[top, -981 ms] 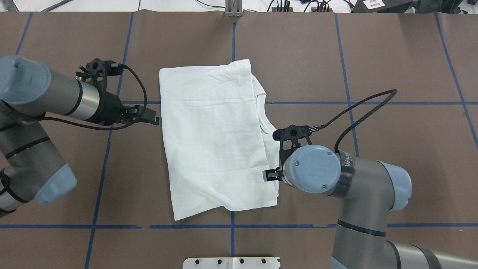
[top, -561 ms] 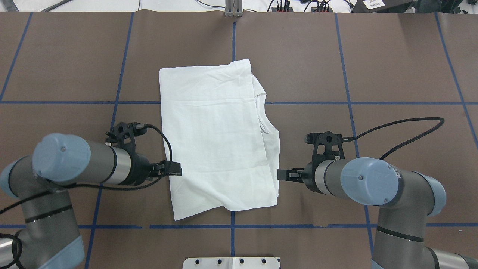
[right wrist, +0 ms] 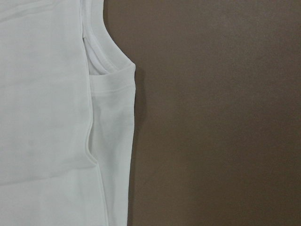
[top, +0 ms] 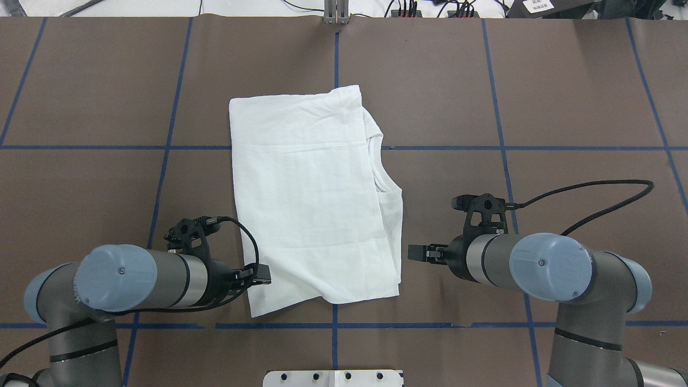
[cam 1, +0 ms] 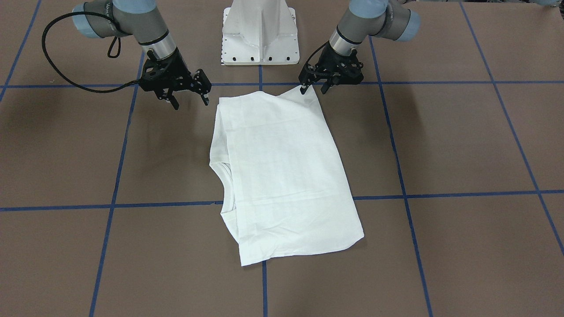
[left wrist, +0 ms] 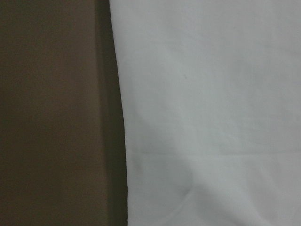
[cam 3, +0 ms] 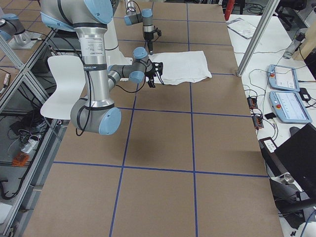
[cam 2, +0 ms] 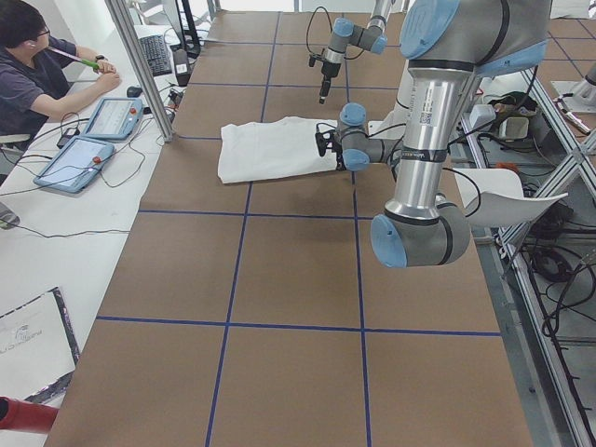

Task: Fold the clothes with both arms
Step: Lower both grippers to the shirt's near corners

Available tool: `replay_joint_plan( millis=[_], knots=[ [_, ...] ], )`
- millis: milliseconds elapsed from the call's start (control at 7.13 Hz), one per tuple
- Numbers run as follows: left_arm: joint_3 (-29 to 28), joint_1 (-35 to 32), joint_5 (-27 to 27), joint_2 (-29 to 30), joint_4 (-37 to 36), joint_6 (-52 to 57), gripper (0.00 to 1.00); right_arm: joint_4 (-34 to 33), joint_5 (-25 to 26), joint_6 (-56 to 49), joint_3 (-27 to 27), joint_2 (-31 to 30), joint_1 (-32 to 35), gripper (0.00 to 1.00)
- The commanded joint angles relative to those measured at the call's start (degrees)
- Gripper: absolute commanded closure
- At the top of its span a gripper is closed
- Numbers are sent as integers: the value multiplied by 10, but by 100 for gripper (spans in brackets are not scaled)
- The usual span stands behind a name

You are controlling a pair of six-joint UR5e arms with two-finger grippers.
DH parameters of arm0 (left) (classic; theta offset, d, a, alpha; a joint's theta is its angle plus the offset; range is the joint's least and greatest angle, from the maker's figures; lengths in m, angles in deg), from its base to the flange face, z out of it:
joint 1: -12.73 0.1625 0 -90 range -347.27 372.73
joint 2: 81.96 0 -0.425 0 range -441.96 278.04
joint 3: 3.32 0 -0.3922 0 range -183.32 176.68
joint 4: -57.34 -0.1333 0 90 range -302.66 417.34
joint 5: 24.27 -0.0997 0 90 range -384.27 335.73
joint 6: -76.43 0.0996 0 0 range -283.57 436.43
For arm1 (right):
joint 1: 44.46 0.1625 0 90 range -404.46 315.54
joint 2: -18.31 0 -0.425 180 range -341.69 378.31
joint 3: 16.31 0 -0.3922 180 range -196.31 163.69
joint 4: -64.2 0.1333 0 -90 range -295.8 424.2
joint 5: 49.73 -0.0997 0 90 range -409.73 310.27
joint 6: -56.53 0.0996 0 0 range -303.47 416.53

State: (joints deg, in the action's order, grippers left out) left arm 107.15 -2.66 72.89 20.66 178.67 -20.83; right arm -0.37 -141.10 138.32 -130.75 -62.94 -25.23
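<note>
My grippers will slide the whole shirt [cam 1: 288,169] along, still folded, when I pull its near corners, because the white T-shirt lies flat with a smooth folded edge [cam 1: 335,153].
The white T-shirt [top: 312,204] lies folded flat in the middle of the brown table, with its ribbed collar [top: 388,191] on its right edge. My left gripper [top: 260,275] is open at the shirt's near left corner; in the front-facing view [cam 1: 313,88] one finger hovers above that corner. My right gripper [top: 416,252] is open and empty just off the shirt's right edge, also seen in the front-facing view [cam 1: 190,100]. The left wrist view shows the shirt's left edge [left wrist: 211,113]. The right wrist view shows the collar [right wrist: 110,70]. No text block shows.
The white pedestal base [top: 333,378] stands at the table's near edge behind the shirt. Blue tape lines [top: 430,148] cross the table. The right arm's black cable [top: 591,188] loops out to the right. An operator [cam 2: 37,65] sits at a side desk.
My left arm has swung back toward the robot's side. My left gripper moved down the shirt's left edge to its near corner. My right gripper moved off the shirt to the right.
</note>
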Motion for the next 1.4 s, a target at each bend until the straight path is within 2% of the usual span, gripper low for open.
replay_joint_plan(
  millis=[0,561,981,1121,1262],
  knots=[
    [-3,18,-10,0,0,-11,35,1,1,0,4,1,-1,0],
    [-16,27,-10,6,0,-9,38,1,1,0,21,7,-2,0],
    [-10,27,-9,6,0,-11,100,1,1,0,20,7,-2,0],
    [-8,25,-9,6,0,-11,100,0,2,1,19,7,-2,0],
    [-7,24,-9,6,0,-11,100,-6,1,50,14,8,-2,0]
  ],
)
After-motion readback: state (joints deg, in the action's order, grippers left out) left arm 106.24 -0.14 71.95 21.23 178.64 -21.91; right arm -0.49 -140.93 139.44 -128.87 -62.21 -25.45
